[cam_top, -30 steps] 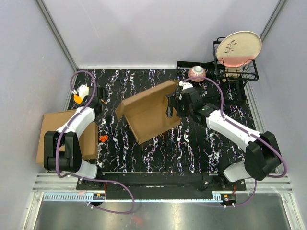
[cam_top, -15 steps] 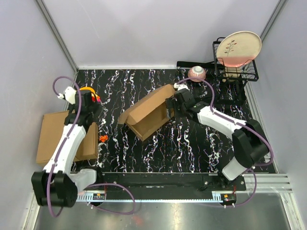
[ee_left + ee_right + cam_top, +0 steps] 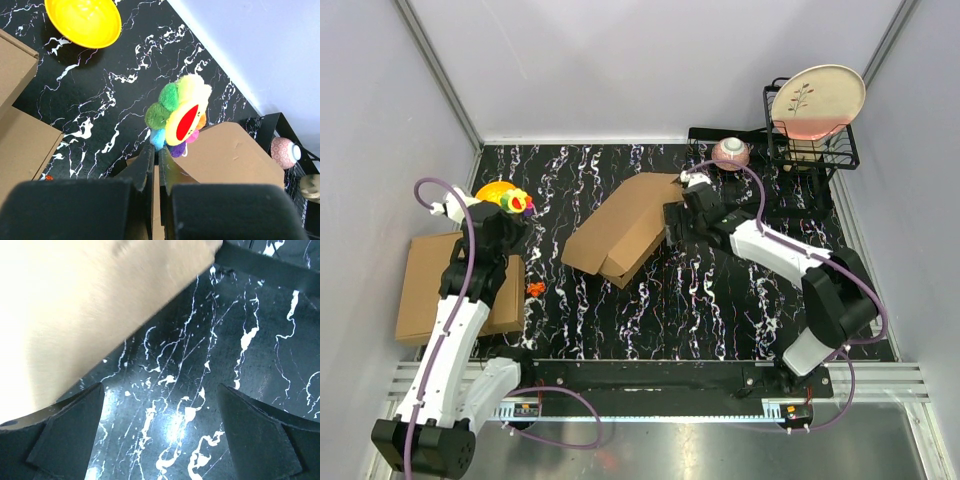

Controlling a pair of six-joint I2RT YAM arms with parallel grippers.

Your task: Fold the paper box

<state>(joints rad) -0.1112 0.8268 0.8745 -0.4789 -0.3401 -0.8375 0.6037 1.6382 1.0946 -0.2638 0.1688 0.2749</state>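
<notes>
I should raise the flap [image 3: 658, 204] with my right gripper before the plush flower in my left gripper goes in, because the big flap covers the paper box [image 3: 620, 218].
The brown paper box [image 3: 618, 230] lies in the middle of the table with its big flap folded down over it. It also shows in the left wrist view [image 3: 230, 155] and, blurred, in the right wrist view [image 3: 75, 305]. My right gripper [image 3: 673, 222] is open and empty at the box's right edge; in its own view [image 3: 160, 440] only the table lies between the jaws. My left gripper [image 3: 512, 216] is off to the left, apart from the box. Its fingers [image 3: 156, 150] are shut but for a thin slit, with their tips at a plush flower.
A rainbow plush flower [image 3: 517, 203] is held up in my left gripper, and a yellow bowl [image 3: 491, 190] sits at the far left. A second cardboard box [image 3: 425, 285] lies at the left edge, with a small orange piece [image 3: 535, 289] beside it. A pink bowl [image 3: 730, 151] and a black rack with a plate [image 3: 815, 105] stand at the back right.
The box's raised flap has come down flat while my right gripper stayed at its right edge. My left arm has risen, uncovering the yellow bowl and lifting the plush flower.
</notes>
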